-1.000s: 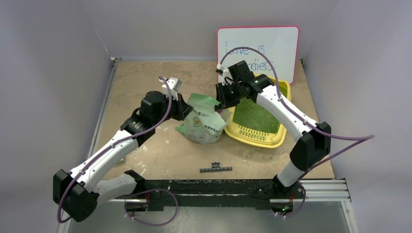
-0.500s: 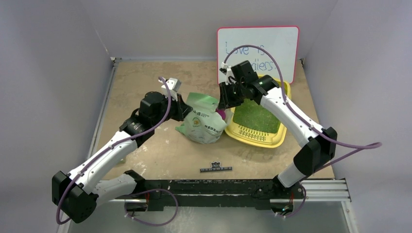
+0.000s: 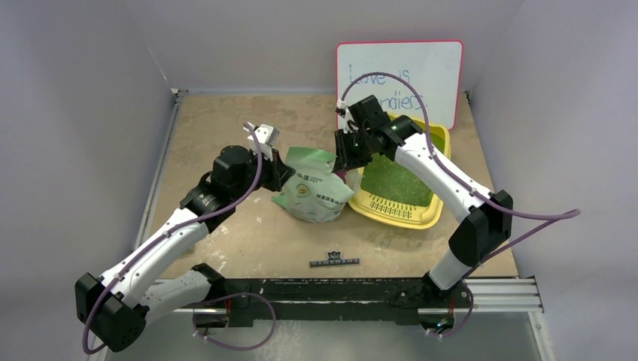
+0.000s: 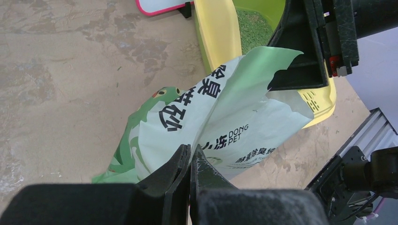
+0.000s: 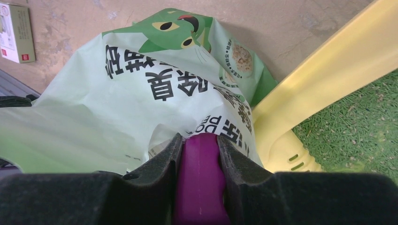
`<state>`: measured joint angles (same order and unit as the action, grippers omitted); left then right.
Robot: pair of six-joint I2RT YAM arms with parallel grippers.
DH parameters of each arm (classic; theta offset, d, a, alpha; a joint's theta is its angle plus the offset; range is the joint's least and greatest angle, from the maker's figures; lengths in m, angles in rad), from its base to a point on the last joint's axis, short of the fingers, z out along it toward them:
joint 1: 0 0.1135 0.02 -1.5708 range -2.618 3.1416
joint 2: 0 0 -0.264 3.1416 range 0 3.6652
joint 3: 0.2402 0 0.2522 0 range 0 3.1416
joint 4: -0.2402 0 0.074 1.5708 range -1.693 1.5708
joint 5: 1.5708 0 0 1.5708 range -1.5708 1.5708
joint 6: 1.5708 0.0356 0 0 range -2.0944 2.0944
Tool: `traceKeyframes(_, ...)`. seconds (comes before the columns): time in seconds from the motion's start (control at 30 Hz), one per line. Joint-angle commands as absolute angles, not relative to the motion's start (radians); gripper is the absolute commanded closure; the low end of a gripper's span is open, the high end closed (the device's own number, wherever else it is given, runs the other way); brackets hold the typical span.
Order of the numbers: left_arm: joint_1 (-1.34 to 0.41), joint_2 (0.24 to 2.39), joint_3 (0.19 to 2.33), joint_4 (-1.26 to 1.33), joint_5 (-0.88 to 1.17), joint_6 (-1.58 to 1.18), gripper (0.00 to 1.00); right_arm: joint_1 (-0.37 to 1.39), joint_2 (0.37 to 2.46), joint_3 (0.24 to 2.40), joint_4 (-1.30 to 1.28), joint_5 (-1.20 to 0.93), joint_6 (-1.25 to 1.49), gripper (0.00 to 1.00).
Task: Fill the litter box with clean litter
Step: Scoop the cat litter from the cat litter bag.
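The magenta scoop (image 5: 202,164) is pointing steeply down into the bag, so next my right gripper swings over the litter box (image 3: 402,184) and levels the scoop before pulling it out.
The yellow litter box (image 3: 431,213) lies at the right, its floor covered with green clean litter (image 3: 395,179). It also shows in the right wrist view (image 5: 328,70), with its litter (image 5: 361,126). A pale green printed bag (image 3: 316,192) stands against its left side. My left gripper (image 3: 281,170) is shut on the bag's left edge (image 4: 211,117), jaws pinched together (image 4: 190,151). My right gripper (image 3: 347,154) is at the bag's open top, shut on a magenta scoop handle (image 5: 200,178). The scoop's head is hidden inside the bag (image 5: 141,93).
A white red-framed board (image 3: 399,75) leans on the back wall behind the litter box. A small black strip (image 3: 334,262) lies near the front edge. A small white and red carton (image 5: 16,33) lies on the table beyond the bag.
My right gripper swung a little toward the board, then back to the left over the bag's mouth. The left arm shifted slightly left, still holding the bag.
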<state>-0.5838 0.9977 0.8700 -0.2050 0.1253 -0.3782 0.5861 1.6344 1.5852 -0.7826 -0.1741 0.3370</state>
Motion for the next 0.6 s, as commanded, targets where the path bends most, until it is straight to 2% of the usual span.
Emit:
traceKeyframes(0.0, -0.586, 0.953, 0.875, -0.144, 0.129, -0.352, 1.00, 0.593, 1.568, 1.661, -0.855, -0.058, 0.342, 1.00)
traceKeyframes(0.17, -0.586, 0.946, 0.870, -0.152, 0.153, -0.347, 1.00, 0.592, 1.546, 1.661, -0.901, -0.003, 0.357, 1.00)
traceKeyframes(0.4, -0.586, 0.924, 0.861, -0.149, 0.143, -0.340, 1.00, 0.633, 1.583, 1.710, -1.025, 0.178, 0.393, 1.00)
traceKeyframes(0.57, -0.586, 0.943, 0.867, -0.134, 0.124, -0.344, 1.00, 0.692, 1.574, 1.637, -0.939, 0.174, 0.339, 1.00)
